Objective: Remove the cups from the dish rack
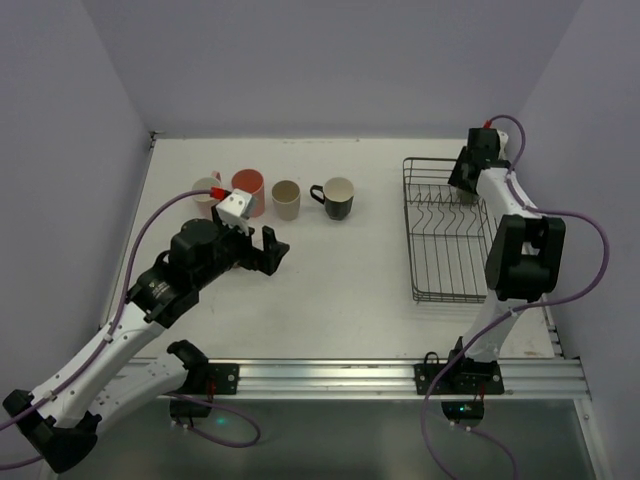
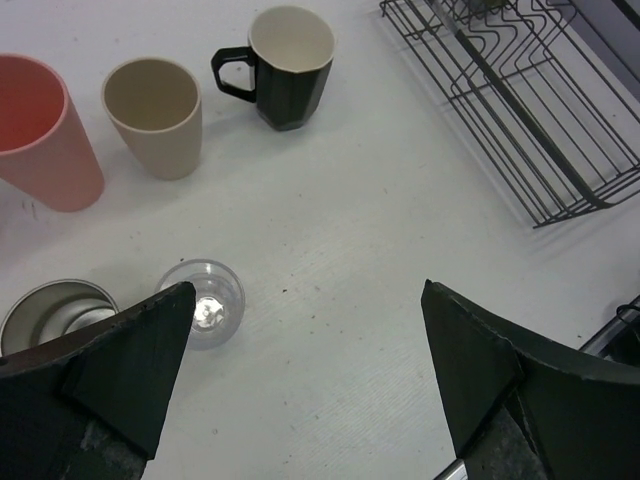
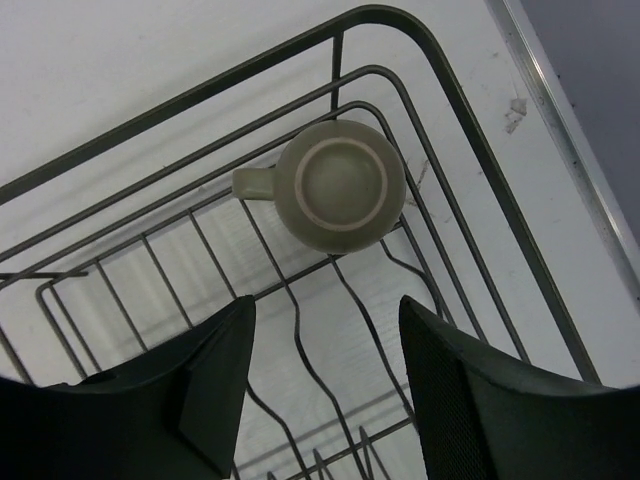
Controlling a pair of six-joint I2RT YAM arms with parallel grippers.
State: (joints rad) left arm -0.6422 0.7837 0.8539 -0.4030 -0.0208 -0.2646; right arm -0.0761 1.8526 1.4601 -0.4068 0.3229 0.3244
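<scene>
Next, my right gripper grabs the olive-grey mug [image 3: 341, 186] by its body [image 3: 318, 228] and passes the mug over, because the mug is upside down in the rack, far from my left gripper.
The dark wire dish rack [image 1: 447, 228] stands at the right; it also shows in the left wrist view [image 2: 540, 100]. A small olive-grey mug [image 3: 340, 185] sits upside down in the rack's far corner [image 3: 440, 60]. My right gripper [image 3: 325, 310] hangs open just above the rack, short of the mug. On the table stand a pale pink mug [image 1: 207, 189], a salmon-pink tumbler [image 1: 247, 188], a beige cup [image 1: 287, 199] and a black mug [image 1: 337, 198]. My left gripper [image 2: 305, 295] is open and empty over the table, near a clear glass [image 2: 204, 302].
A grey metal cup [image 2: 55, 312] sits by the left finger in the left wrist view. Grey walls close in the back and both sides. A metal rail [image 1: 380, 378] runs along the near edge.
</scene>
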